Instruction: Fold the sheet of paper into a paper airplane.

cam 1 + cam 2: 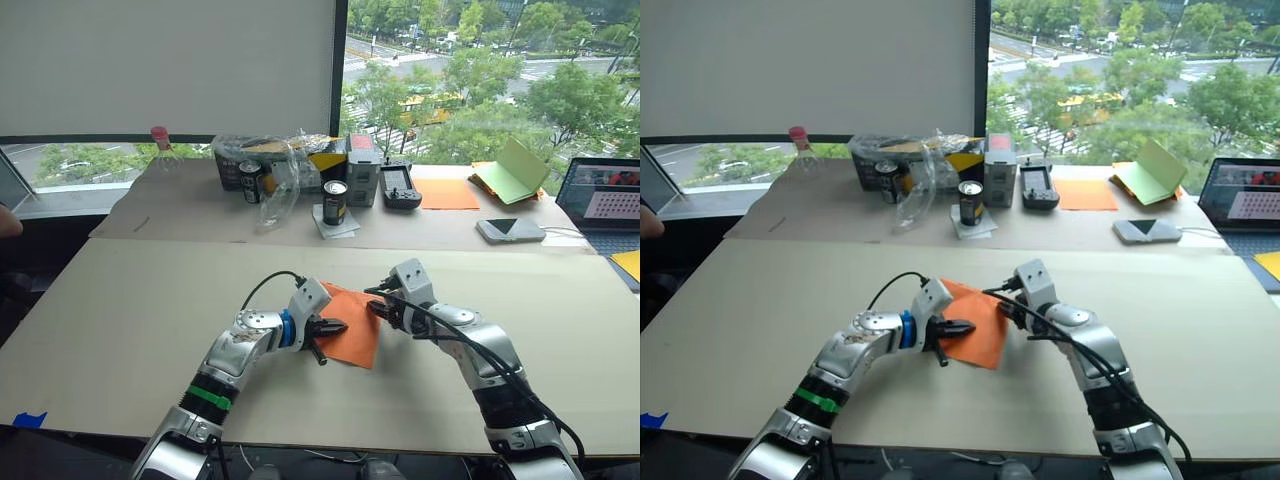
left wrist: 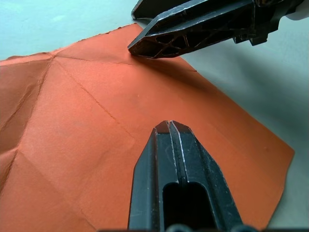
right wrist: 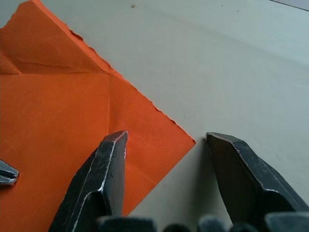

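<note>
A crease point(image 3: 108, 99) runs across the sheet next to its corner, so the sheet's corner point(image 3: 178, 141) will fold inward and make a flap when the robot carries it over.
The sheet of paper point(image 1: 356, 332), bright orange with crease lines, lies flat on the tan table near its front middle, not shaped as a paper airplane. My left gripper point(image 1: 338, 327) is shut, its joined tips point(image 2: 169, 126) resting on the sheet's left part. My right gripper point(image 1: 376, 309) is at the sheet's right edge and is open. One of its fingers point(image 3: 110, 164) is over the paper, the other finger point(image 3: 244, 166) is over bare table, and a paper corner point(image 3: 186, 141) lies between them.
Along the back stand cans point(image 1: 335, 202), a crumpled plastic bag point(image 1: 280, 170), a bottle point(image 1: 160, 145), a black device point(image 1: 400, 186), a paler orange sheet point(image 1: 447, 193), a green booklet point(image 1: 512, 168), a phone point(image 1: 510, 230) and a laptop point(image 1: 605, 195). A person's hand point(image 1: 8, 220) shows at the far left.
</note>
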Controlling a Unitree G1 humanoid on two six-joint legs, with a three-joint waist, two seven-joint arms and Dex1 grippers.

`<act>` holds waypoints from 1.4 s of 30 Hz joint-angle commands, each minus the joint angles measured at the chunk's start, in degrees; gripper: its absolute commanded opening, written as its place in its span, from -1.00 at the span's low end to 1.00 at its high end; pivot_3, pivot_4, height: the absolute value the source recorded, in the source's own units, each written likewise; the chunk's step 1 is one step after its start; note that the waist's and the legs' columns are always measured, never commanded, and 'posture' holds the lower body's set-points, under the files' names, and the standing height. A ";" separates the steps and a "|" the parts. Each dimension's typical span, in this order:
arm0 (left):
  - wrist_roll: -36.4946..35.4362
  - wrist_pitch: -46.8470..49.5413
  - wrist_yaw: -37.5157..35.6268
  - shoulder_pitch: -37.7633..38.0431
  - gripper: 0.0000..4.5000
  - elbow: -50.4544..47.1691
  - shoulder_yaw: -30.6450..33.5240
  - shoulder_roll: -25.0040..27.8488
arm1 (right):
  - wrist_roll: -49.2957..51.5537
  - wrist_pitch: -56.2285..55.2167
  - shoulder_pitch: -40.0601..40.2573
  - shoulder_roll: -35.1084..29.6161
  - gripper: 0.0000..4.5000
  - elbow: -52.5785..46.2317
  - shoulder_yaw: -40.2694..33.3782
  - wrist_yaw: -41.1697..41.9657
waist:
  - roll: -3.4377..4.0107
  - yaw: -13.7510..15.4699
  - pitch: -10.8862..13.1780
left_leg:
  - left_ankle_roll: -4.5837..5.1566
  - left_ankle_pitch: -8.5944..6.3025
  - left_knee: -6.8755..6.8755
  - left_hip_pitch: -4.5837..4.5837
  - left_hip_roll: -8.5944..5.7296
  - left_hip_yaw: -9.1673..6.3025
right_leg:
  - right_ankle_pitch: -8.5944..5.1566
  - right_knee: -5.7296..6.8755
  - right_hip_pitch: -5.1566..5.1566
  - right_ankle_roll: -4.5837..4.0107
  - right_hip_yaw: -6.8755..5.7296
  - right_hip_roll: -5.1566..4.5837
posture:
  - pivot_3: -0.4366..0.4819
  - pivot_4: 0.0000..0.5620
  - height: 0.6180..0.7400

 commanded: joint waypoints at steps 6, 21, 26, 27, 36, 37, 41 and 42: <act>1.02 3.49 0.41 2.44 -1.00 2.83 -2.47 -0.08 | 1.16 -2.12 -0.54 0.81 -0.98 -1.80 -0.01 2.36 | 0.00 -0.16 0.00 | 0.02 -0.01 -0.01 -0.01 0.00 -0.01 | 0.00 -0.03 0.01 0.00 0.00 0.00 | -0.05 -0.47 0.87; 1.29 3.33 0.25 2.14 -1.00 3.64 -2.62 -0.41 | 7.67 2.69 0.18 -1.81 -0.98 -12.37 -3.96 5.73 | 0.02 0.18 0.01 | 0.02 -0.02 -0.05 -0.17 -0.02 -0.07 | 0.01 -0.39 0.01 0.03 0.00 -0.01 | -0.05 -0.47 0.87; 1.39 3.17 0.04 2.11 -1.00 3.78 -2.58 -0.38 | 1.20 -2.93 3.74 -10.24 -0.98 -10.74 0.56 6.62 | 0.01 0.44 0.02 | 0.03 -0.03 -0.11 -0.25 -0.08 -0.06 | -0.01 -0.56 0.00 0.06 0.02 -0.04 | -0.05 -0.47 0.87; 1.43 3.15 -0.06 2.10 -1.00 3.79 -2.63 -0.34 | -0.25 -4.36 4.06 -11.62 -0.98 -10.45 1.90 7.09 | 0.03 0.38 0.01 | 0.04 -0.03 -0.16 -0.23 -0.08 -0.05 | -0.01 -0.57 0.01 0.06 0.02 -0.03 | -0.05 -0.47 0.87; 1.55 3.00 -0.40 1.69 -1.00 4.22 -2.88 -0.35 | -6.64 -10.24 3.47 -13.80 -0.98 -8.36 9.12 10.16 | 0.03 0.33 0.02 | 0.04 -0.03 -0.19 -0.20 -0.08 -0.05 | -0.04 -0.60 0.02 0.12 0.04 -0.03 | -0.05 -0.47 0.87; 1.54 3.06 -0.43 1.68 -1.00 4.16 -2.86 -0.32 | -7.17 -10.65 3.16 -13.40 -0.98 -7.62 9.63 10.23 | 0.03 0.34 0.02 | 0.04 -0.03 -0.19 -0.20 -0.08 -0.05 | -0.04 -0.60 0.02 0.12 0.04 -0.03 | -0.05 -0.47 0.87; 1.52 3.29 -0.39 1.82 -1.00 3.89 -2.86 -0.18 | -7.65 -11.96 2.46 -11.39 -0.98 -5.50 9.57 10.50 | 0.03 0.38 0.02 | 0.04 -0.03 -0.19 -0.19 -0.08 -0.06 | -0.04 -0.59 0.03 0.11 0.04 -0.03 | -0.05 -0.47 0.87; 1.51 3.33 -0.38 1.86 -1.00 3.84 -2.83 -0.15 | -7.81 -12.21 2.35 -11.21 -0.98 -5.26 9.51 10.60 | 0.03 0.39 0.02 | 0.04 -0.03 -0.19 -0.19 -0.08 -0.06 | -0.04 -0.59 0.03 0.11 0.04 -0.03 | -0.05 -0.47 0.87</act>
